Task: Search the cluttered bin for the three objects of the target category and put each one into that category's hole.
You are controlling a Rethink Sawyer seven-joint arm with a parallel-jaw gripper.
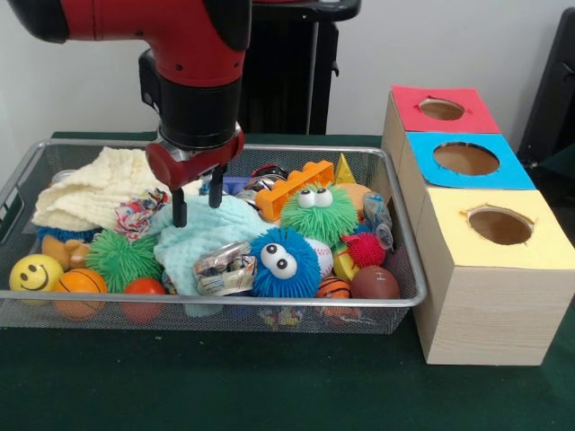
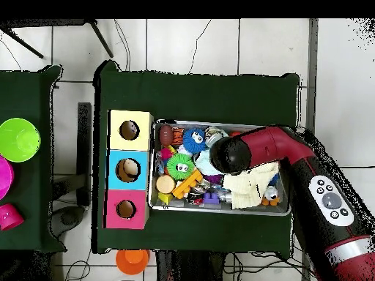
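My gripper is going to drop the printed cloth bundle (image 1: 137, 215), and the bundle should get caught on the hole's rim, because its loose folds spread nearly as wide as the yellow-ringed hole (image 1: 499, 226).
The wire mesh bin (image 1: 27, 175) holds a heap of toys and cloths; it also shows in the overhead view (image 2: 220, 210). My gripper (image 1: 198, 205) is open and empty, its fingertips just above the mint cloth (image 1: 216, 235) at the bin's middle. One printed cloth bundle (image 1: 139, 214) lies just left of the gripper, against the cream cloth (image 1: 90, 189). A second printed bundle (image 1: 225, 268) lies near the front rim. I see no third one. The yellow-ringed hole (image 1: 499, 224) tops the nearest wooden box, right of the bin (image 2: 130, 130). In the overhead view the arm's wrist (image 2: 223, 155) hides the gripper.
Fuzzy blue (image 1: 283, 260) and green (image 1: 316, 214) balls with eyes, an orange toy (image 1: 292, 189), a yellow smiley ball (image 1: 36, 272) and small sports balls crowd the bin. The blue-ringed (image 1: 465, 159) and red-ringed (image 1: 441, 109) holes lie behind the yellow one.
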